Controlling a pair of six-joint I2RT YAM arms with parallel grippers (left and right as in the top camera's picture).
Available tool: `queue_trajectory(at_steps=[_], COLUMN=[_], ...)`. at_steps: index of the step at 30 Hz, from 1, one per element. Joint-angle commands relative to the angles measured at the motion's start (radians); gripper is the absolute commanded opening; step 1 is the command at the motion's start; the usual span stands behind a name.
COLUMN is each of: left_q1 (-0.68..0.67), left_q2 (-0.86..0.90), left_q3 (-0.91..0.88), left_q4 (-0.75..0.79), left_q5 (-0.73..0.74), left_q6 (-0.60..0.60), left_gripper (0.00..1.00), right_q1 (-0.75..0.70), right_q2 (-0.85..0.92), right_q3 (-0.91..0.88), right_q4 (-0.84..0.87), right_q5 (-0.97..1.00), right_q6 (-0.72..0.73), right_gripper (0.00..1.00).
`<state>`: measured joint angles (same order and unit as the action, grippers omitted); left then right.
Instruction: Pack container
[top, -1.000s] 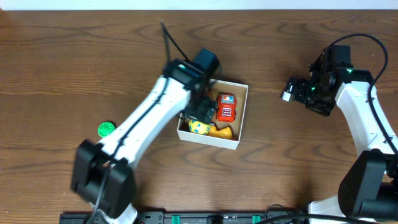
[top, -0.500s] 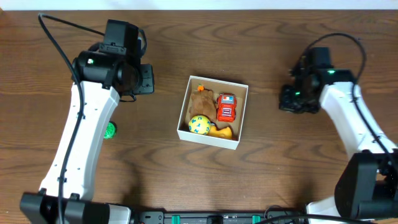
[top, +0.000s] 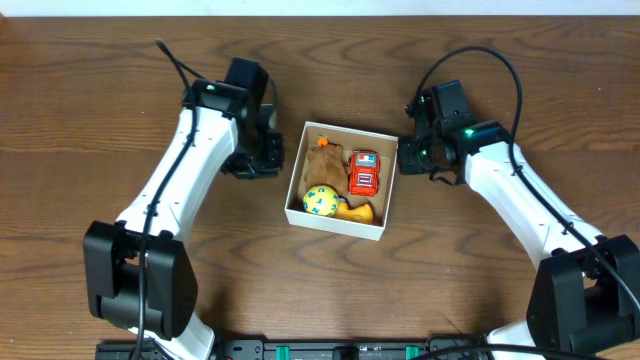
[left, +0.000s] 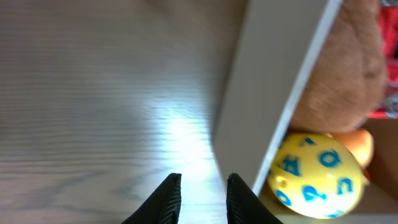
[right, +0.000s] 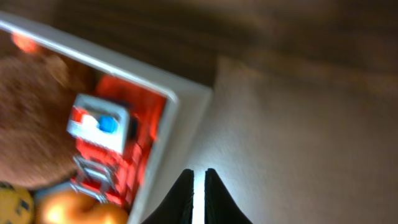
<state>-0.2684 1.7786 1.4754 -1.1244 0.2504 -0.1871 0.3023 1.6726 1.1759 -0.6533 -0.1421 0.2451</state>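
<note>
The packed container (top: 343, 181) is crooked to the front bar, so I should have my right gripper push the container's side (top: 391, 182) beside it to help square the container.
The container (top: 338, 227), a shallow white-walled box with a brown inside, sits mid-table. It holds a yellow ball with blue marks (top: 320, 200), a red toy car (top: 364, 172), a brown plush (top: 323, 160) and an orange toy (top: 358, 211). My left gripper (top: 272, 157) hovers just outside the box's left wall (left: 267, 93), slightly open with nothing between its fingers (left: 169, 198); the yellow ball (left: 314, 174) shows past the wall. My right gripper (top: 409, 160) is just outside the box's right corner (right: 186, 118), shut and empty (right: 198, 193), next to the red car (right: 112, 149).
Bare brown wooden table (top: 480, 270) surrounds the box. The left arm (top: 170, 190) slants across the left side and the right arm (top: 530, 210) across the right. A dark rail (top: 330, 350) runs along the front edge.
Both arms have swung inward to the box: the left gripper moved right to its left wall, the right gripper moved left to its right corner. The box and toys have not moved.
</note>
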Motion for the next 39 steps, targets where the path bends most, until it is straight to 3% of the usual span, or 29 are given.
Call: queue_trajectory(at_steps=[1, 20, 34, 39], left_q1=[-0.033, -0.098, -0.092, -0.092], left_q2=[0.008, 0.008, 0.011, 0.027], left_q3=[-0.003, -0.003, -0.004, -0.010], left_q4=[-0.019, -0.049, 0.015, 0.020], left_q5=[0.072, 0.070, -0.134, -0.139], left_q6=[-0.010, -0.009, -0.021, -0.021], left_gripper=[0.26, 0.26, 0.26, 0.26], right_q1=[0.014, 0.016, 0.019, 0.019], right_q2=[-0.002, 0.023, 0.082, 0.082], right_q3=[-0.005, -0.006, -0.006, -0.006], right_q4=[0.032, 0.035, 0.042, 0.060], right_q5=[0.006, 0.004, 0.004, 0.004], right_q6=[0.005, 0.005, 0.004, 0.001], right_gripper=[0.11, 0.13, 0.12, 0.13])
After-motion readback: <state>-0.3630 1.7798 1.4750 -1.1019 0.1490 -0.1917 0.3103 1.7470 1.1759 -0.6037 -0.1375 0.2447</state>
